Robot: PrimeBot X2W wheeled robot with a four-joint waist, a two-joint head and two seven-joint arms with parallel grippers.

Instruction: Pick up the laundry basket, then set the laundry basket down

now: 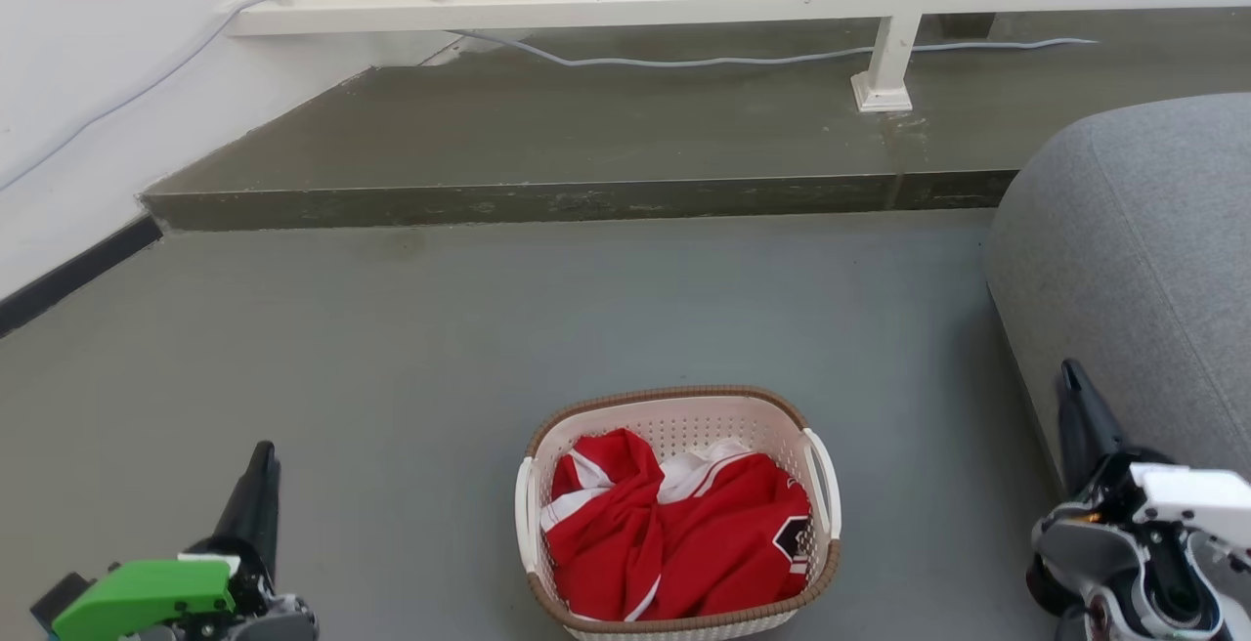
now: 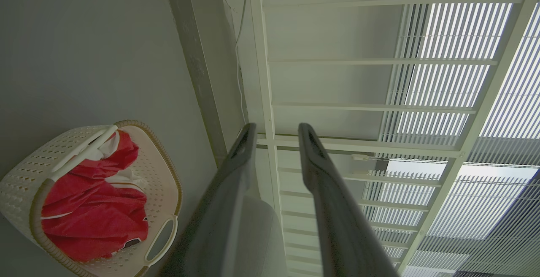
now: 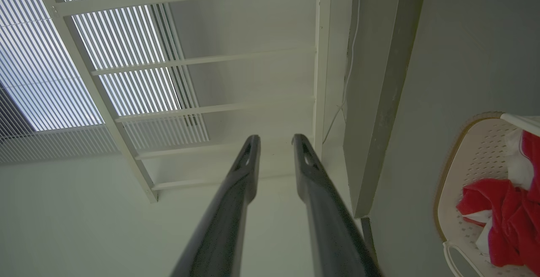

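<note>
My gripper will bring the crumpled garment (image 1: 692,535) along with its folds kept when it lifts the laundry basket, because the garment lies fully below the brown rim (image 1: 674,395).
The laundry basket (image 1: 684,418) stands on the grey floor at the bottom centre of the head view. It is cream and perforated, with a brown rim band and white side handles, and holds a crumpled red and white garment (image 1: 674,534). My left gripper (image 1: 259,470) hovers to the left of it, apart from it, fingers pointing away from me. My right gripper (image 1: 1075,387) hovers to its right, beside a grey cushion. In the wrist views the left gripper (image 2: 276,131) and the right gripper (image 3: 276,139) are open and empty. The basket (image 2: 25,180) sits lower left there, and the basket (image 3: 468,150) at the right edge.
A large grey upholstered seat (image 1: 1134,260) stands at the right, close to my right gripper. Beyond the basket, a raised concrete step (image 1: 586,133) carries a white railing (image 1: 606,1) and a pale cable (image 1: 684,61). A white wall (image 1: 88,84) runs along the left.
</note>
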